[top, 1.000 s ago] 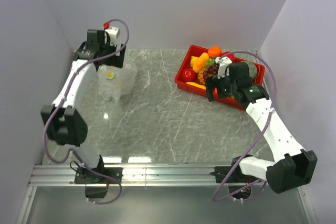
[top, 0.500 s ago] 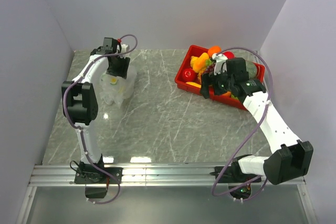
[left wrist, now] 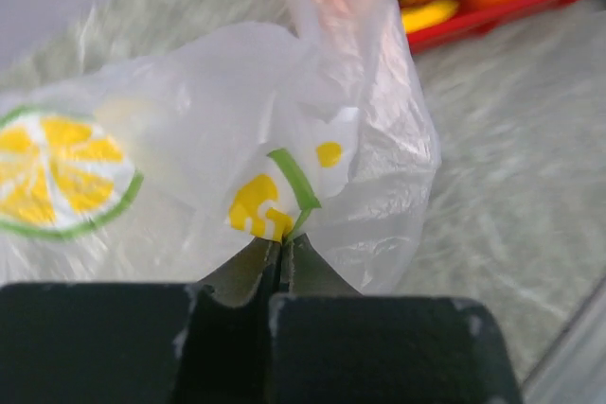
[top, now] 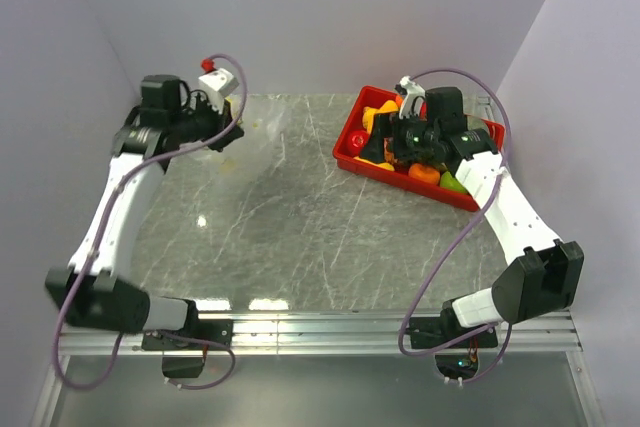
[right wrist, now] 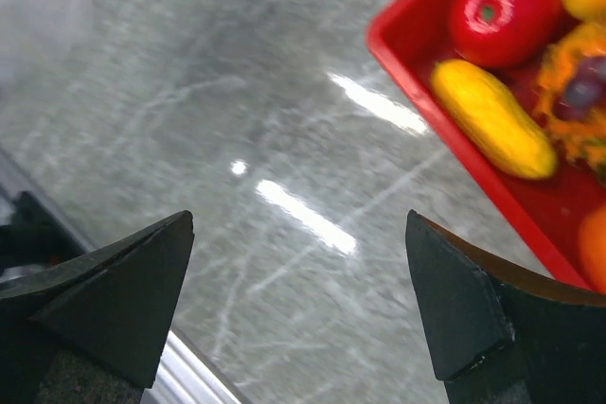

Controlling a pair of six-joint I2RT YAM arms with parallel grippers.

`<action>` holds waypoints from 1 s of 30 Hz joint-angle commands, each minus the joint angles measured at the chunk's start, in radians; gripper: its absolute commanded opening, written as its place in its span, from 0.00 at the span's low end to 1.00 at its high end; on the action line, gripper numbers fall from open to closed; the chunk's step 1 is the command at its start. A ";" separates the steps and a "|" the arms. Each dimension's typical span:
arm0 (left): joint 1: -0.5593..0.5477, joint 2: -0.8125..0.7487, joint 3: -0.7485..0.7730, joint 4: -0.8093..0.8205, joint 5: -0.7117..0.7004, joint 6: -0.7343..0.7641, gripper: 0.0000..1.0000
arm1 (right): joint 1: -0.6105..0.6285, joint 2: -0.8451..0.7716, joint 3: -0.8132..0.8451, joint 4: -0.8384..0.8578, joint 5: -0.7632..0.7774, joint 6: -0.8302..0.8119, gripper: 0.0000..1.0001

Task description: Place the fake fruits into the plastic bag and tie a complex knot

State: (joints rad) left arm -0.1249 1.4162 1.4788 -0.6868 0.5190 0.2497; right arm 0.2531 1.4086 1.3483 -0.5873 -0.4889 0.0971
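My right gripper will gather the plastic bag (top: 240, 152) to a point and make it trail loose folds when it pulls, because the film (top: 262, 129) hangs limp and see-through.
The plastic bag (left wrist: 312, 120) is thin clear film printed with lemon slices. My left gripper (left wrist: 279, 245) is shut on a fold of it and holds it off the table at the back left (top: 245, 142), where it looks blurred. The fake fruits lie in the red tray: a red one (right wrist: 502, 7), a long yellow one (right wrist: 492, 120), purple grapes (right wrist: 579, 96) and an orange one (top: 423, 173). My right gripper (right wrist: 298, 234) hangs open above the tray's left edge (top: 395, 155), with nothing between its fingers. No knot shows.
The red tray (top: 440, 197) sits at the back right of the grey marble table (top: 300, 227), its near rim (right wrist: 421, 87) in the right wrist view. White walls close in on both sides. A metal rail (top: 320, 325) runs along the near edge.
My left gripper has shut on the bag and raised it almost straight up from the table. My right gripper has moved left, still open.
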 commanded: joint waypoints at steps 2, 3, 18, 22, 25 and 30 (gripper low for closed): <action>0.027 -0.159 -0.097 0.232 0.395 -0.140 0.00 | 0.000 -0.002 0.051 0.118 -0.152 0.113 0.99; 0.031 -0.177 -0.141 0.257 0.530 -0.144 0.00 | 0.000 0.009 0.060 0.125 -0.177 0.151 0.99; -0.311 -0.744 -0.826 0.423 0.029 1.082 0.00 | 0.007 0.092 0.088 0.161 -0.295 0.231 1.00; -0.318 -0.849 -0.969 0.475 0.064 1.315 0.00 | 0.083 0.105 0.061 0.172 -0.280 0.214 1.00; -0.320 -0.896 -1.051 0.501 0.099 1.444 0.00 | 0.153 0.136 0.064 0.172 -0.306 0.211 1.00; -0.328 -0.933 -1.106 0.475 0.122 1.556 0.00 | 0.233 0.190 0.095 0.193 -0.385 0.237 1.00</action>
State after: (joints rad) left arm -0.4450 0.5030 0.3729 -0.2531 0.6052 1.6421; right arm 0.4500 1.5814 1.4120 -0.4480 -0.8017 0.3180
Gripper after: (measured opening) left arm 0.013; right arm 0.995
